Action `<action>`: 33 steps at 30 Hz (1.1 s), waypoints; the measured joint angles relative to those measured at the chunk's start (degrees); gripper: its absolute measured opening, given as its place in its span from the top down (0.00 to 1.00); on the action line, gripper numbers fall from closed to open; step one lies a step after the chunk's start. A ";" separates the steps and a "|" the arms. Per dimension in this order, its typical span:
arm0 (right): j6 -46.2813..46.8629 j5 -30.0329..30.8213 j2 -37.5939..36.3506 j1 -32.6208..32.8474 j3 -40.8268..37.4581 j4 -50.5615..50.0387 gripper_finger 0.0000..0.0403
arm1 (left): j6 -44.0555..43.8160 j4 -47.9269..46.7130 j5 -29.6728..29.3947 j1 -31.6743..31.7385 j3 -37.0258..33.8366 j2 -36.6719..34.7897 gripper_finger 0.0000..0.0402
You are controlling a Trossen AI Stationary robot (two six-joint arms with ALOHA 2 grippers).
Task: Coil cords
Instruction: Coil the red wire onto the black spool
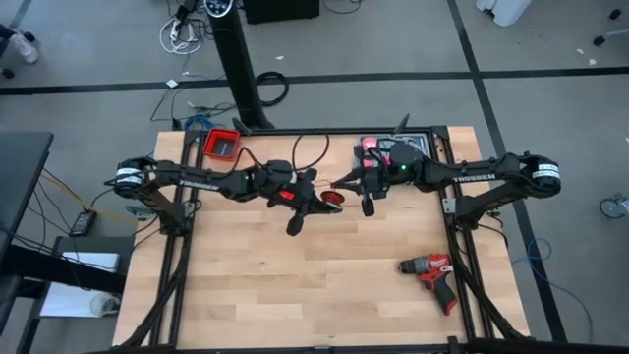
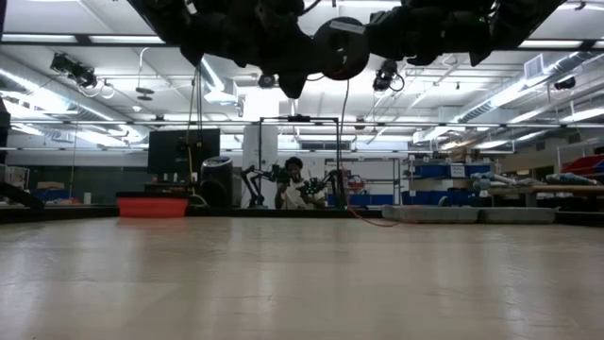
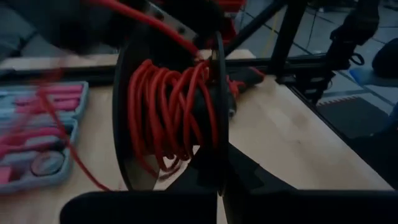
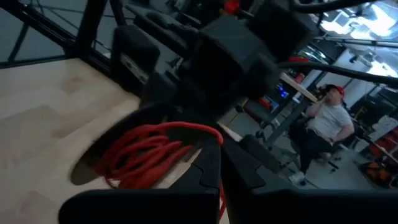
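My right gripper goes on guiding the wire around the winding [image 3: 171, 109], with the red wire running [image 3: 198, 59] between both spool edges, and lets go once the wire lies there.
The cords are a thin red wire [image 3: 163, 118] wound on a small black spool [image 1: 332, 199], held high above the table's middle between both arms. A loose stretch of the wire [image 2: 345, 142] hangs from the spool [image 2: 340, 47] down toward the table's far side. My left gripper [image 1: 317, 188] comes from the left and is shut on the spool. My right gripper [image 1: 343, 185] comes from the right and is shut at the wire [image 4: 149, 155] on the spool's other side. My left gripper [image 3: 221, 196] pinches the rim of one spool flange [image 3: 217, 163] between its two fingers, coming nearly level from the table's left. The spool is lifted clear, its flanges on edge. My right gripper [image 4: 221, 186] is shut on a strand of the red wire [image 4: 220, 147] that runs off the winding into its fingers, coming level from the table's right.
A red bin [image 1: 222, 144] stands at the table's far left and a grey tray with a pink tool kit [image 1: 373, 149] at the far right. A red-black drill [image 1: 432, 275] lies near the right front. A person [image 4: 323, 134] sits in the room beyond the table.
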 joint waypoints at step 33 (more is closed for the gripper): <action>11.19 -5.04 7.41 1.78 -0.07 4.23 0.83 | 22.29 14.25 -1.81 -1.92 -0.02 0.34 0.99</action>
